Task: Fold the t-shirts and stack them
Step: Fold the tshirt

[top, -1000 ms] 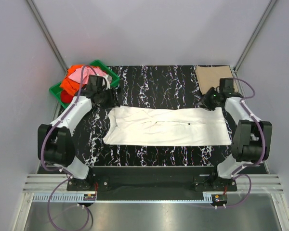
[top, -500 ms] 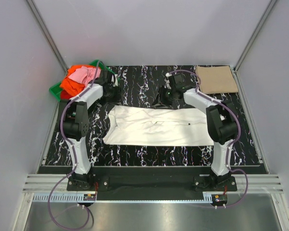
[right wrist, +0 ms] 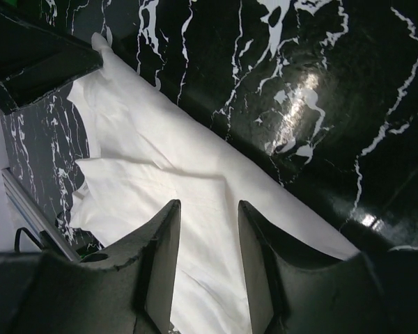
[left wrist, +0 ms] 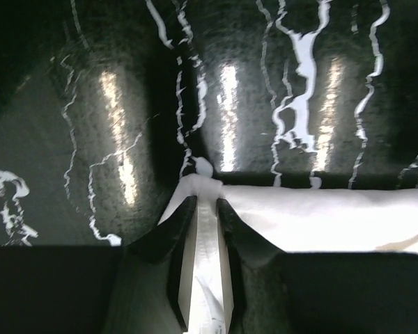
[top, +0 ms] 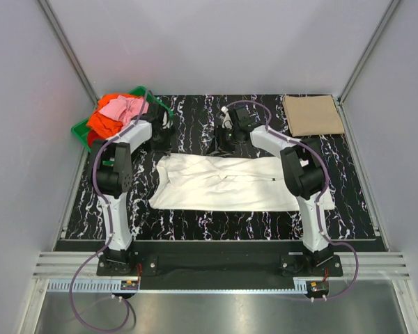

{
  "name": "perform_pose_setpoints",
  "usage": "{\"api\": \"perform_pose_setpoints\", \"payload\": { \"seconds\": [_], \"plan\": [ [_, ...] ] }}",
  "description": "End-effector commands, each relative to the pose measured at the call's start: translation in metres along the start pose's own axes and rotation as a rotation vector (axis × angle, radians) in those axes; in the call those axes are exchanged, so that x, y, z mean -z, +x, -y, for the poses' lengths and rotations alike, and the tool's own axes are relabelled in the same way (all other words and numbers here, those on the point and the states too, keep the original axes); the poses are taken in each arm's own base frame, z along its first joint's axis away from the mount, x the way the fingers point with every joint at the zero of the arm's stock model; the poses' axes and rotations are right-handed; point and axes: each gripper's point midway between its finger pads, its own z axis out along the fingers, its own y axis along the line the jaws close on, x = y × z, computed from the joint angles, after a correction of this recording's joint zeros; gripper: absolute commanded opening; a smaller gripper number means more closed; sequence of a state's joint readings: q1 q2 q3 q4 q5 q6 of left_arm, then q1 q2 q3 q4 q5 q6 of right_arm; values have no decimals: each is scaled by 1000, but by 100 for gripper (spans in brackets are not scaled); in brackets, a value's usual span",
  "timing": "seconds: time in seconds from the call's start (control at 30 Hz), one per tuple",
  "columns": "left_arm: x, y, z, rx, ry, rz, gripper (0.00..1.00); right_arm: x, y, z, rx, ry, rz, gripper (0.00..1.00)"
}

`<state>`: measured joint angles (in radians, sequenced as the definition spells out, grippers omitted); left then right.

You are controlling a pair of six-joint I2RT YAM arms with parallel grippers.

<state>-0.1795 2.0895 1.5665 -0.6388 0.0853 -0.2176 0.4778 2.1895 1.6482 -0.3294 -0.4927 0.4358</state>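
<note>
The white t-shirt's short end curves inward (top: 159,182) the way a neckline does, so I should expect a collar with a label to be hidden inside its folds.
A white t-shirt (top: 230,182) lies spread flat across the middle of the black marbled table. My left gripper (top: 161,133) is at its far left corner. In the left wrist view the gripper (left wrist: 205,202) is open around a fold of the white cloth (left wrist: 320,216). My right gripper (top: 225,139) is over the shirt's far edge near the middle. In the right wrist view it (right wrist: 209,205) is open and empty above the white shirt (right wrist: 195,181). A folded tan t-shirt (top: 312,115) lies at the far right. Pink, orange and red t-shirts (top: 115,115) are heaped at the far left.
A green plastic crate (top: 80,130) under the heap of coloured shirts stands at the far left corner. Grey walls and metal frame posts close in the table on three sides. A metal rail runs along the near edge.
My right arm has swung left from the far right corner to the middle of the shirt's far edge. My left gripper has moved down toward the shirt. The white shirt has barely shifted.
</note>
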Motion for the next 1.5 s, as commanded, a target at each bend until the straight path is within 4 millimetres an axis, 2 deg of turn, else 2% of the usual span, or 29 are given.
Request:
{"api": "perform_pose_setpoints", "payload": {
  "seconds": [0.0, 0.03, 0.1, 0.13, 0.2, 0.23, 0.3, 0.4, 0.43, 0.6, 0.63, 0.83, 0.93, 1.1, 1.27, 1.47],
  "plan": [
    [18, -20, -10, 1, -71, 57, 22, -9, -6, -18, 90, -54, -5, 46],
    [28, -26, -8, 3, -66, 81, 22, -10, -6, -18, 94, -54, -5, 46],
    [40, -30, -5, 7, -60, 105, 31, -14, -4, -18, 102, -50, -10, 47],
    [53, -33, -3, 7, -54, 127, 33, -16, -3, -19, 110, -51, -13, 47],
    [66, -34, 2, 0, -27, 145, 36, -20, -2, -17, 113, -47, -19, 47],
    [79, -32, 5, -3, -7, 161, 37, -22, -1, -17, 117, -43, -23, 47],
    [95, -18, 16, -3, 61, 158, 38, -24, 2, -17, 118, -40, -34, 47],
    [104, 4, 28, -1, 128, 137, 38, -23, 5, -18, 130, -37, -38, 47],
    [107, 19, 31, -4, 150, 129, 38, -22, 5, -19, 133, -36, -36, 47],
    [107, 62, 53, -23, 224, 94, 42, -22, 8, -20, 145, -36, -42, 47],
    [102, 71, 54, -20, 236, 84, 43, -21, 7, -20, 146, -36, -39, 47],
    [71, 91, 50, 3, 223, 26, 44, -22, 11, -24, 156, -43, -47, 44],
    [59, 92, 48, 1, 219, 11, 43, -22, 12, -23, 156, -36, -46, 39],
    [61, 88, 42, -19, 182, 27, 41, -18, 12, -19, 164, -7, -35, 1],
    [72, 75, 25, -46, 75, 74, 43, -12, 8, -19, 181, 11, -13, 0],
    [66, 74, 25, -67, 70, 49, 41, -9, 2, -26, 183, 0, 2, 0]
  ]
}}
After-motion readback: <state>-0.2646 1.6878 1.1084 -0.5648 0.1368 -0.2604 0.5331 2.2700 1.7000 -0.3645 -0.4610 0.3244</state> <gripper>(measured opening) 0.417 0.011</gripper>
